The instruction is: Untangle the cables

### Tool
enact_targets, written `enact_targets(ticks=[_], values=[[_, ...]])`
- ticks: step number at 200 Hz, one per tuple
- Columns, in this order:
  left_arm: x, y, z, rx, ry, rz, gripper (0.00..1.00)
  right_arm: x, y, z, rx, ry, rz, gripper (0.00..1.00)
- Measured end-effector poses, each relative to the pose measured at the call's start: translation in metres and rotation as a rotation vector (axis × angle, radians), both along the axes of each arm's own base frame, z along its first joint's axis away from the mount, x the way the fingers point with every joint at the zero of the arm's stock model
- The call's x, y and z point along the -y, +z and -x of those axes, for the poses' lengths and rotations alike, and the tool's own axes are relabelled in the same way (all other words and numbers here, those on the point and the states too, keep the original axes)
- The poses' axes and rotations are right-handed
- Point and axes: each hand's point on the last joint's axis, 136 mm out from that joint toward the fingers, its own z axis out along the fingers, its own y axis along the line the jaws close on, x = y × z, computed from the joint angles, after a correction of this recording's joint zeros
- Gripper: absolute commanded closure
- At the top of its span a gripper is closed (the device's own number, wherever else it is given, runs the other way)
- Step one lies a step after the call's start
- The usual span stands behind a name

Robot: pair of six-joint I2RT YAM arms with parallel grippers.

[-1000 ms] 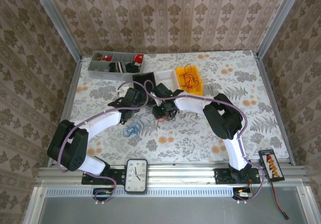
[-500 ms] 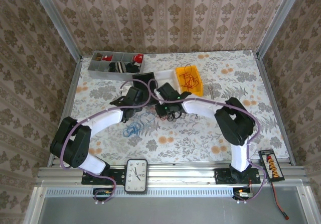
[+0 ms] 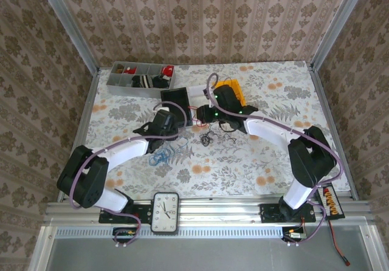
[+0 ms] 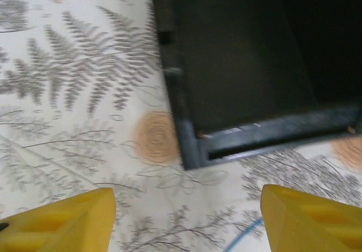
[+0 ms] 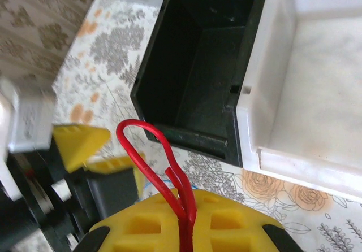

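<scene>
I should use my left gripper to pull the black cable tangle (image 3: pixel 206 139) free while I move the red cable in my right gripper (image 5: pixel 184 187) toward the yellow bin.
A red cable (image 5: pixel 148 150) sticks up in a loop from between the yellow fingers of my right gripper (image 5: pixel 184 209), which is shut on it in front of the black bin (image 5: pixel 198 77). In the top view the right gripper (image 3: pixel 203 115) hangs just near of the bins. A black cable tangle (image 3: pixel 210 139) lies on the cloth below it, and a blue cable bundle (image 3: pixel 161 157) lies further left. More red cables (image 3: pixel 228 94) fill the yellow bin (image 3: pixel 240 109). My left gripper (image 4: pixel 186 221) is open above bare cloth, by the black bin's corner (image 4: pixel 189 150), with a blue cable strand (image 4: pixel 243 240) at its right finger.
A white bin (image 3: pixel 199 91) stands between the black bin (image 3: pixel 175 96) and the yellow one. A grey compartment tray (image 3: pixel 121 81) with small items sits at the back left. A clock (image 3: pixel 165 212) lies at the near edge, and metal rails frame the flowered cloth.
My right gripper has shut on the red cable and moved back from the black tangle toward the bins. The left gripper has shifted slightly to the right, still open.
</scene>
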Motion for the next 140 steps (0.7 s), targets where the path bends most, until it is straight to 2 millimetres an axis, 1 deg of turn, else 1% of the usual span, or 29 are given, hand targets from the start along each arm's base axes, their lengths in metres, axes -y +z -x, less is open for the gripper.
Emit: enact_targets(ticks=[18, 42, 58, 79, 99, 119, 124, 140], values=[[0.025, 0.003, 0.007, 0.021, -0.137, 0.040, 0.33, 0.011, 0.007, -0.009, -0.010, -0.044, -0.059, 1.00], [0.067, 0.018, 0.021, 0.060, -0.353, 0.096, 0.34, 0.025, 0.013, -0.019, -0.026, -0.101, -0.117, 1.00], [0.093, 0.028, 0.033, 0.075, -0.487, 0.137, 0.35, 0.028, 0.012, -0.021, -0.038, -0.124, -0.138, 1.00], [0.120, 0.039, 0.042, 0.093, -0.620, 0.181, 0.35, 0.029, 0.011, -0.021, -0.065, -0.143, -0.158, 1.00], [0.144, 0.044, 0.041, 0.114, -0.709, 0.199, 0.35, 0.030, 0.010, -0.022, -0.084, -0.164, -0.195, 1.00], [0.163, 0.040, 0.038, 0.116, -0.762, 0.205, 0.35, 0.035, 0.007, -0.023, -0.116, -0.190, -0.233, 1.00], [0.167, 0.038, 0.037, 0.117, -0.770, 0.208, 0.36, 0.037, 0.006, -0.024, -0.123, -0.199, -0.242, 1.00], [0.178, 0.032, 0.033, 0.118, -0.791, 0.215, 0.43, 0.042, 0.006, -0.027, -0.141, -0.224, -0.269, 1.00]])
